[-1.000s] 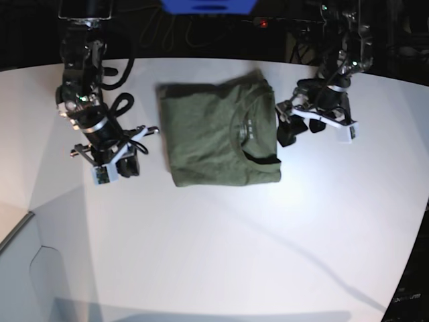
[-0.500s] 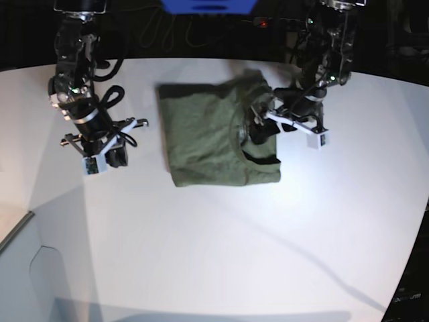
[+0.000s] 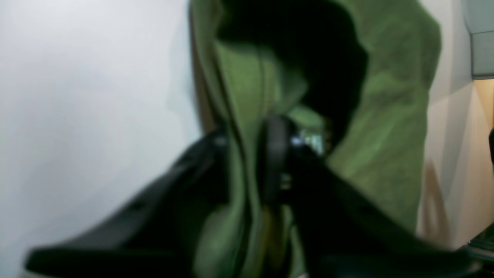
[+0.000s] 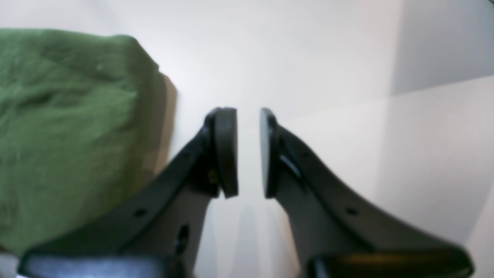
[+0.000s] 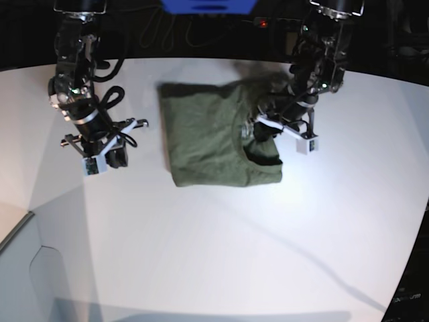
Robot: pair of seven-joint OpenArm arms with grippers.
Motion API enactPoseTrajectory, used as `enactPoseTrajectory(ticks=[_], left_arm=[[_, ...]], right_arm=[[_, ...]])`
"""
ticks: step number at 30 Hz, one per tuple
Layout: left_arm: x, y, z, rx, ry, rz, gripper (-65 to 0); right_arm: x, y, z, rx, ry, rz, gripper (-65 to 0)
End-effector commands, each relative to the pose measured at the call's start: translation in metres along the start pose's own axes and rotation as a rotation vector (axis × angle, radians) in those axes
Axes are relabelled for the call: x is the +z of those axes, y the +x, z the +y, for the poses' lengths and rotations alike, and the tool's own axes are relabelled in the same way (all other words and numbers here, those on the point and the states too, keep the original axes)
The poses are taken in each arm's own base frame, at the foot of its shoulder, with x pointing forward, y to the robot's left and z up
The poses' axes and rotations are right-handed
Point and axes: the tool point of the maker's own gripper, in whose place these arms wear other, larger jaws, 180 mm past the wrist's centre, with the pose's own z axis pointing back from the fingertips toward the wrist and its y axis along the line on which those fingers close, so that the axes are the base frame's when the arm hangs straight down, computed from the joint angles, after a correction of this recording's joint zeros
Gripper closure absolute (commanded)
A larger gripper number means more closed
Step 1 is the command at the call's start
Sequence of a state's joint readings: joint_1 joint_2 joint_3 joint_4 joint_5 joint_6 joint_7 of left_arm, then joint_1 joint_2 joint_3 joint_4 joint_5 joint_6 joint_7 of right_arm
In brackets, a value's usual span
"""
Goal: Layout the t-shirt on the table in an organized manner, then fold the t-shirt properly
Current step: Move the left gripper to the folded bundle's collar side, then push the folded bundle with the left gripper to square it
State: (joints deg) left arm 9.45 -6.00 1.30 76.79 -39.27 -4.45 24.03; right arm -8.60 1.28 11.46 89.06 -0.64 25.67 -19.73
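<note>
My left gripper needs to keep turning the t-shirt's collar around until the collar faces the front, because the gripper's fingers are pinching the t-shirt's collar-side edge (image 5: pixel 268 151) and the table in front (image 5: pixel 211 215) is free.
The olive-green t-shirt (image 5: pixel 201 134) lies folded into a rough rectangle on the white table (image 5: pixel 234 255), collar towards the right. My left gripper (image 5: pixel 257 133) is over the collar-side edge. In the left wrist view it (image 3: pixel 249 162) is shut on a ridge of the shirt's fabric (image 3: pixel 386 135), which rises between the fingers. My right gripper (image 5: pixel 117 155) hovers over bare table left of the shirt. In the right wrist view it (image 4: pixel 243 152) is narrowly open and empty, with the shirt's edge (image 4: pixel 65 135) to its left.
A blue object (image 5: pixel 208 5) and dark cables lie behind the table's far edge. The table's curved front-left edge (image 5: pixel 20 225) borders a grey surface. White tabletop spreads in front of the shirt.
My left gripper has moved left from beside the shirt onto its collar-side edge and has shut on the fabric. My right gripper has drawn slightly up and left, then held still.
</note>
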Motion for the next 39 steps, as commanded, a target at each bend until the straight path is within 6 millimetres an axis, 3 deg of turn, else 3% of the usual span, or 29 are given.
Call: enactPoseTrajectory(ticks=[1,6,9,15,21,25,29,35,39], left_arm=[[-0.001,0.013,-0.006,-0.010,-0.019,-0.036,0.0],[-0.012,0.018,0.001,-0.009,-0.002,-0.027,-1.3],[-0.026,0.010,0.002,-0.058,-0.003,0.033,0.0],[-0.053,-0.012,-0.027,-0.381,-0.164,0.226,-0.2],[-0.084,-0.010,-0.028,-0.759,-0.162,0.405,-0.2],[-0.098,-0.010,-0.067,-1.034,-0.280,0.509,-0.2],[-0.104,-0.025,-0.092,-1.297,-0.367,0.623,-0.2],[-0.112,-0.055,-0.117,-1.629,-0.400,0.717,-0.2],[-0.115,-0.059,-0.130,-1.741,-0.415,0.692,-0.2]], right_arm=[[0.001,0.017,-0.004,0.006,-0.005,-0.058,-11.3],[0.003,0.016,-0.010,0.024,-0.012,-0.051,-11.3],[0.009,0.007,-0.022,0.018,-0.042,-0.033,-11.3],[0.023,0.000,-0.059,-0.019,-0.139,-0.026,-11.3],[0.039,-0.006,-0.096,-0.059,-0.242,-0.026,-11.3],[0.049,-0.010,-0.112,-0.082,-0.292,-0.026,-11.3],[0.054,-0.013,-0.121,-0.095,-0.318,-0.025,-11.3],[0.063,-0.017,-0.125,-0.139,-0.358,-0.035,-11.3],[0.069,-0.019,-0.121,-0.138,-0.363,-0.036,-11.3]])
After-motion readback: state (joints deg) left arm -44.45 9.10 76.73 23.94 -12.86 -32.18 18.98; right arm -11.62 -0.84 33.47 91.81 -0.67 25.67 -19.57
